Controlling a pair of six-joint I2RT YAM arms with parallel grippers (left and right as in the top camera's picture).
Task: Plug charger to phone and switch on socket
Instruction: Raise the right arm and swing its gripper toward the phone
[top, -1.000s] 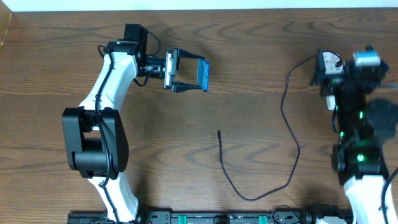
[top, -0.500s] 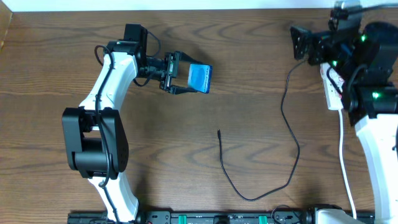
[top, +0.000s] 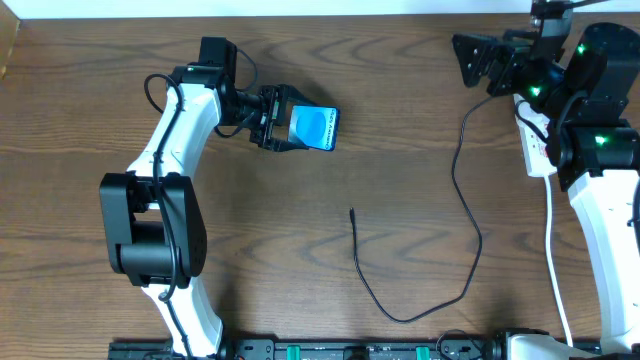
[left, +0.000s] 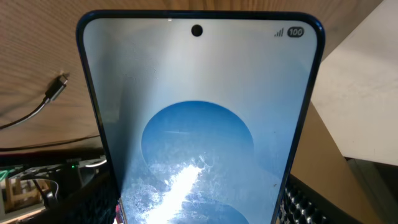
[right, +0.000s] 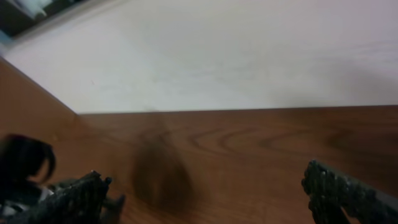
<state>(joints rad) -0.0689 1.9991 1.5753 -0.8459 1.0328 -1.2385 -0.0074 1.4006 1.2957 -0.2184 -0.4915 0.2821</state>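
My right gripper carries on moving toward the phone (top: 315, 127) and closes on the phone's bottom end (top: 331, 129), because that end is free beyond my left gripper's fingers.
My left gripper (top: 278, 118) is shut on the phone (top: 314, 127), a slim black-edged smartphone with a bright blue screen, held above the table at the upper left. The phone fills the left wrist view (left: 199, 124), gripped by its side edges. The charger cable (top: 462, 190) curves over the table's middle right; its plug tip (top: 352, 212) lies free near the centre and also shows in the left wrist view (left: 59, 84). The white socket strip (top: 534, 140) lies at the right, partly under my right arm. My right gripper (top: 475, 62) is open and empty at the far right, above the table.
The socket's white cord (top: 553, 250) runs toward the front edge at the right. The pale wall (right: 236, 50) meets the table's far edge in the right wrist view. The arm bases stand along the front edge.
My left wrist has rotated, turning the phone from edge-on to screen up. My right arm has swung from over the socket toward the far edge and a little left, gripper pointing left.
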